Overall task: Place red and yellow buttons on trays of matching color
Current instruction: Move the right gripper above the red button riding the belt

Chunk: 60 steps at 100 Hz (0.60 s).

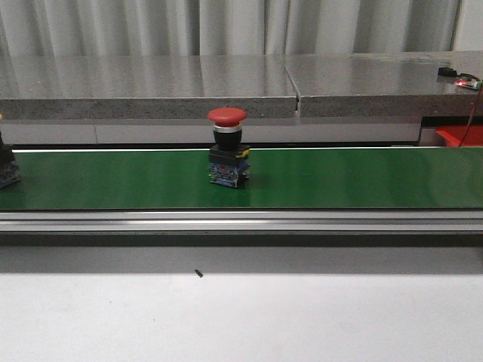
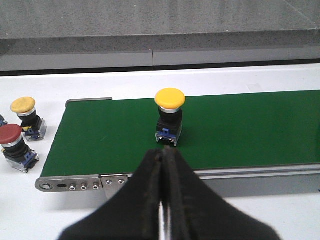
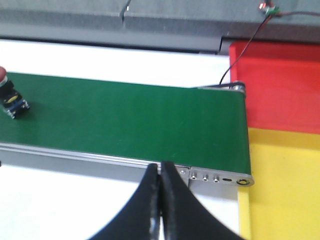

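Note:
The robot's right gripper has open belt point(image 1: 324, 177) all the way to the upright red button point(image 1: 228, 147), so it should go on heading for that button until its fingers are on both sides of it, then close.
A red button point(image 1: 227, 147) stands upright on the green conveyor belt point(image 1: 339, 177) near its middle; the right wrist view catches it at the frame edge point(image 3: 10, 97). A yellow button point(image 2: 169, 115) stands on the belt just beyond my left gripper point(image 2: 162, 155), which is shut and empty. Off the belt's end, on the white table, sit another yellow button point(image 2: 26, 117) and another red button point(image 2: 15, 147). My right gripper point(image 3: 160, 167) is shut and empty, near the belt's other end. The red tray point(image 3: 280, 85) and the yellow tray point(image 3: 282, 185) lie beside that end.
A grey stone-topped counter point(image 1: 151, 87) runs behind the belt. A small device with a lit red light and a cable point(image 1: 466, 81) sits on it above the red tray. The belt's aluminium rail point(image 1: 241, 220) edges the white table. A dark button body point(image 1: 6, 166) shows at the belt's left edge.

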Tool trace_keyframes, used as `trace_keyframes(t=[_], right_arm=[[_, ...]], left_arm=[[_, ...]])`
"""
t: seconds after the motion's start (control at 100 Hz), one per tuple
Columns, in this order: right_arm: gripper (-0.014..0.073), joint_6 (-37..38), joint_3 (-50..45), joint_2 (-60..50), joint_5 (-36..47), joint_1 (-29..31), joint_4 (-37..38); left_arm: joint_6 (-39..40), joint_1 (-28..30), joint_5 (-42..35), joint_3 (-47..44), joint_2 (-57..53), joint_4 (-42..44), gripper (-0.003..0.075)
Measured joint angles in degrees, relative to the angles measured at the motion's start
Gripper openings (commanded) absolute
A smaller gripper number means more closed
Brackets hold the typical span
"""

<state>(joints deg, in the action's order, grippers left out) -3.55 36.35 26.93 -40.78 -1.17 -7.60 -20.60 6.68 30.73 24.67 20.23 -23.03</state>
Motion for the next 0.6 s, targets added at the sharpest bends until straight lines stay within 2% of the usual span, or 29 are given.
trace_keyframes(t=[0.15,0.4,0.45,0.52,0.6], right_arm=[[-0.0068,0.00,8.35,9.94,-3.02,0.00,-0.39],[-0.0050,0.00,12.79,21.70,-3.28,0.00,-2.74],[-0.0004,-0.20,12.89,23.38,-3.83,0.00,-3.05],[0.0122,-0.56,12.89,25.37,-4.98,0.00,-3.28],[0.0346,-0.67,12.89,27.05,-6.29,0.00,-3.42]], left_arm=[[0.00,0.00,0.00,0.00,0.00,0.00,-0.0020],[0.00,0.00,0.00,0.00,0.00,0.00,-0.0020],[0.00,0.00,0.00,0.00,0.00,0.00,-0.0020],[0.00,0.00,0.00,0.00,0.00,0.00,-0.0020],[0.00,0.00,0.00,0.00,0.00,0.00,-0.0020]])
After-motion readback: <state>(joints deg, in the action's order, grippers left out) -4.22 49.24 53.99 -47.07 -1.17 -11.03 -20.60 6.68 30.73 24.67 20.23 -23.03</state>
